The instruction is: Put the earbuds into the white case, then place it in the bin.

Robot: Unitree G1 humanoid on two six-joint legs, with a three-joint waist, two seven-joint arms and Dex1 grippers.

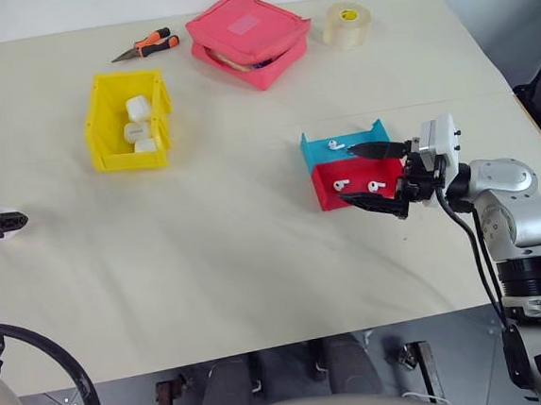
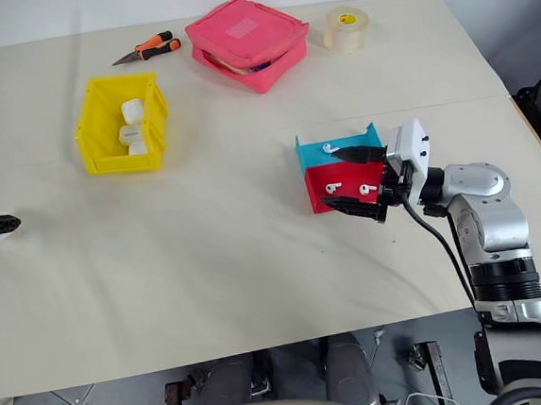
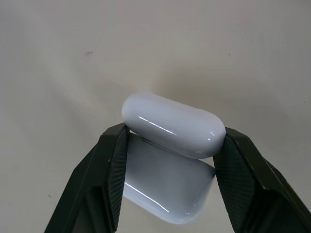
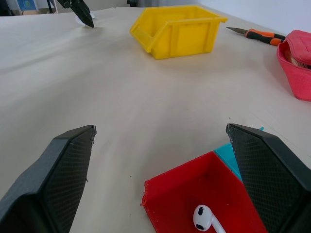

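My left gripper should put the case down and grip its lower body (image 3: 166, 182) squarely by both sides, because the white case sits slanted (image 3: 172, 127) between that gripper's fingers.
My left gripper (image 1: 12, 223) hangs over the table's far left side, shut on the white case (image 3: 172, 126); in the left wrist view its black fingers (image 3: 114, 165) press the case's two ends. Three earbuds lie in the small trays: one (image 1: 335, 145) in the blue tray (image 1: 318, 151) and two (image 1: 342, 184) in the red tray (image 1: 327, 197). My right gripper (image 1: 348, 172) stands open and level beside these trays, one finger over each, holding nothing. The yellow bin (image 1: 102, 122) stands at the back left with three white cases (image 1: 138, 108) inside.
A pink zip pouch (image 1: 248, 36) lies at the back centre, a roll of clear tape (image 1: 348, 23) to its right, and orange-handled pliers (image 1: 148, 45) to its left. Bare table spreads between the bin and the trays. The table's front edge runs below both arms.
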